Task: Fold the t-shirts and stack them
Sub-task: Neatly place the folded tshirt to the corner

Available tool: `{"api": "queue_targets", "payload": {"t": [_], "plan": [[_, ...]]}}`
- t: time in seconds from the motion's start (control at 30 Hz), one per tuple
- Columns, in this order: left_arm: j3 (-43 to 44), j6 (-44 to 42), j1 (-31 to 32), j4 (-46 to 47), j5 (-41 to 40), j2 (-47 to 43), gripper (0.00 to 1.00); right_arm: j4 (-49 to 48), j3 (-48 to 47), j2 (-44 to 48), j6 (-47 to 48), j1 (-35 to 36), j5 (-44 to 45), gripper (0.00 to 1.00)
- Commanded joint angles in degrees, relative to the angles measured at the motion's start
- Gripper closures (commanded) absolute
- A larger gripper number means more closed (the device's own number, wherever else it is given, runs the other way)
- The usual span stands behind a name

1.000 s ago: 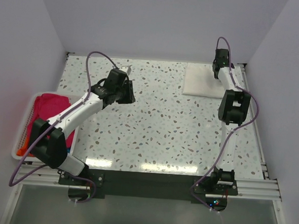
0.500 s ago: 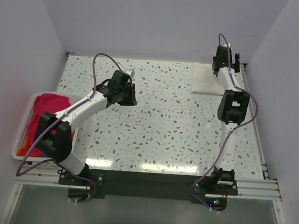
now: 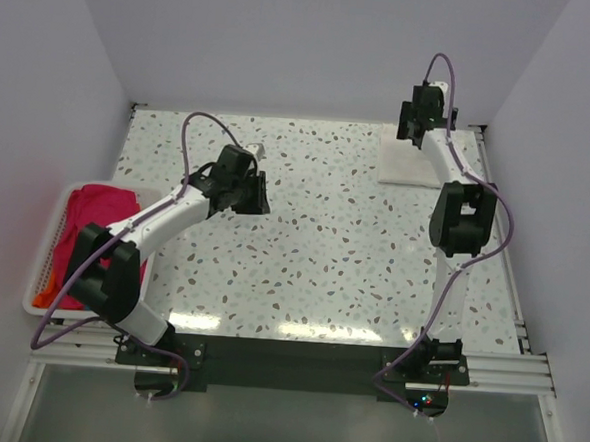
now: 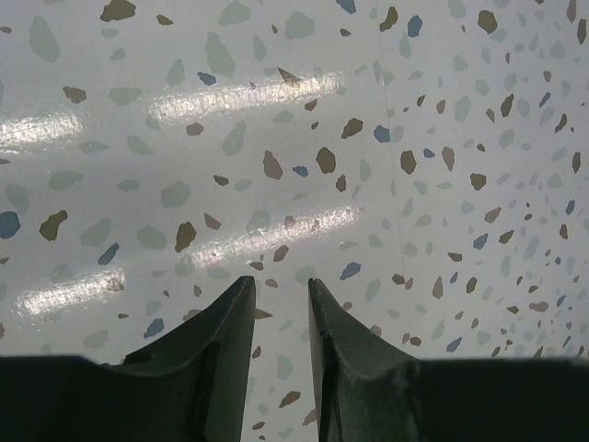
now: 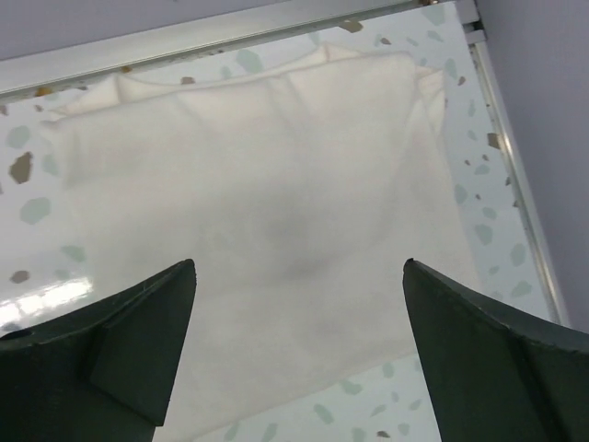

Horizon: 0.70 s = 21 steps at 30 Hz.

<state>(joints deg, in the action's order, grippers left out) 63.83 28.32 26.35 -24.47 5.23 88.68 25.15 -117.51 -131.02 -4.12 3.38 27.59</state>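
Observation:
The folded white t-shirt leaves a gap to the side bar [image 5: 479, 158], so next my right gripper pushes the t-shirt down [image 3: 411, 167] and slides it toward the corner.
A folded white t-shirt [image 3: 403, 168] lies flat in the table's far right corner; no print shows on it. My right gripper [image 3: 414, 118] hovers over it, and in the right wrist view the gripper [image 5: 299, 262] is wide open with only the white shirt [image 5: 258, 184] below it. A magenta t-shirt [image 3: 100, 207] and an orange one [image 3: 45, 294] lie in the basket at the left. My left gripper [image 3: 256, 194] hangs over the bare speckled table left of centre. In its wrist view the left gripper [image 4: 281, 281] has a narrow gap between the jaws and nothing in it.
A white slatted basket [image 3: 45, 241] stands on the table at its left edge. A metal rail [image 5: 230, 37] and the walls close in behind and to the right of the white shirt. The arm bases sit at the near edge.
My right gripper opened, let go of the white shirt and rose to the left above it. The shirt ended up closer to the far right corner. The left arm swung slightly right.

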Motion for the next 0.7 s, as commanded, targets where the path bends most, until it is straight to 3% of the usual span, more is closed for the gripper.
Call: {"api": "queue_targets", "payload": {"t": [0.0,0.23,0.33,0.67], "plan": [[-0.3,-0.7,-0.6,3.5,1.9,-3.3,0.65,3.4,-1.0,1.1,-9.1,1.0,-4.7,0.04],[-1.7,-0.9,-0.9,3.9,3.2,-4.7,0.65,0.4,4.9,-2.3,-13.0,-1.8,-11.9,0.16],[-2.6,-0.7,-0.9,4.4,3.5,-5.3,0.65,0.2,5.6,-3.4,-13.6,-3.3,-13.7,0.16],[-2.9,0.0,-1.0,5.0,4.2,-4.9,0.65,5.5,-4.1,-11.0,-11.4,-9.5,-17.5,0.18]]}}
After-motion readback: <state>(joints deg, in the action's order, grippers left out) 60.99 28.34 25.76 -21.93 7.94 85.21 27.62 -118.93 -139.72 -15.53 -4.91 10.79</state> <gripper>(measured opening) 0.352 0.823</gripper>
